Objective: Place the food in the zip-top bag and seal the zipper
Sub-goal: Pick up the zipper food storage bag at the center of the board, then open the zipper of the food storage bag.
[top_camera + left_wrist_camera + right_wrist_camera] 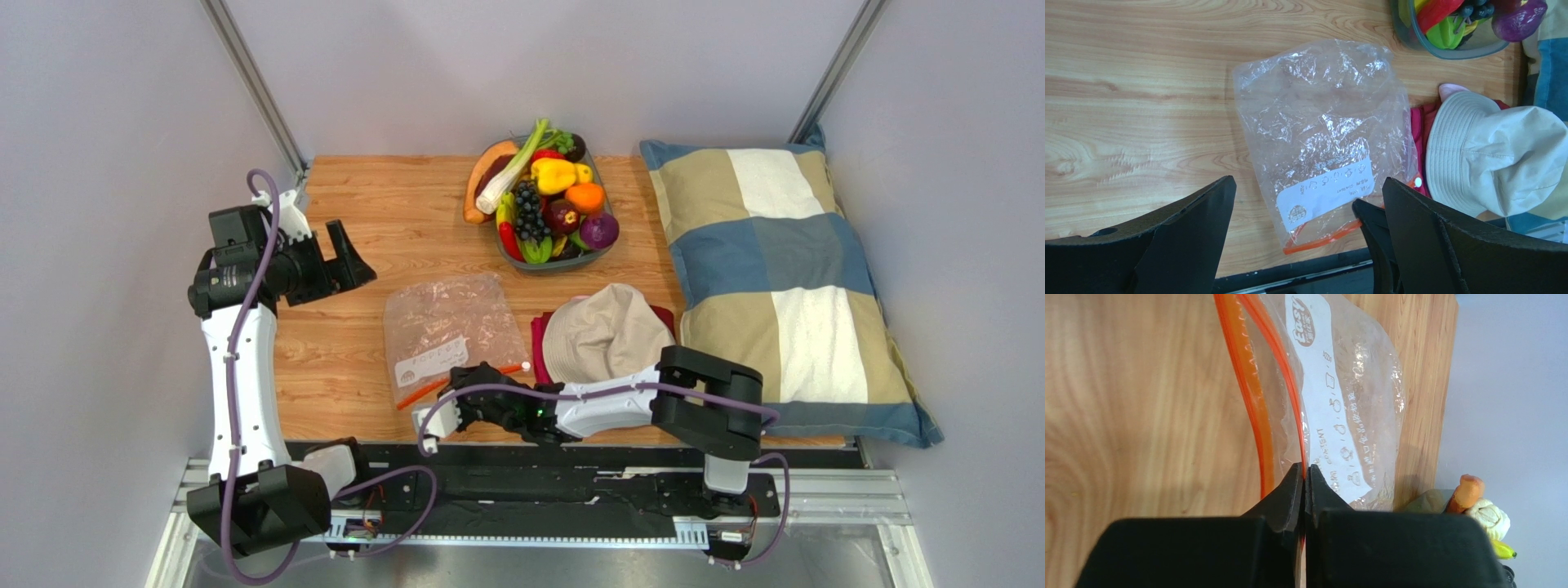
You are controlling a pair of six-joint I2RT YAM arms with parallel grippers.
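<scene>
My right gripper needs to raise the flat bag to my left gripper, because my right gripper holds only the upper edge [1293, 404] of the bag. My left gripper should then take the bag's lower edge [1255, 407].
The clear zip-top bag [451, 331] lies flat and empty on the wooden table, white label and orange zipper [423, 392] toward the near edge. It also shows in the left wrist view [1321, 122] and the right wrist view [1352, 398]. My right gripper [456, 395] is shut on the upper orange lip of the zipper [1290, 410] at the bag's mouth; the lower lip [1250, 392] lies apart on the table. My left gripper [346, 260] is open and empty, raised at the left of the bag. The food [542, 196] sits piled in a grey bowl at the back.
A beige hat [604, 331] on a red cloth lies right of the bag. A checked pillow [785, 270] fills the right side. The grey bowl [586, 259] stands at the back centre, with a papaya half [482, 180] on its left.
</scene>
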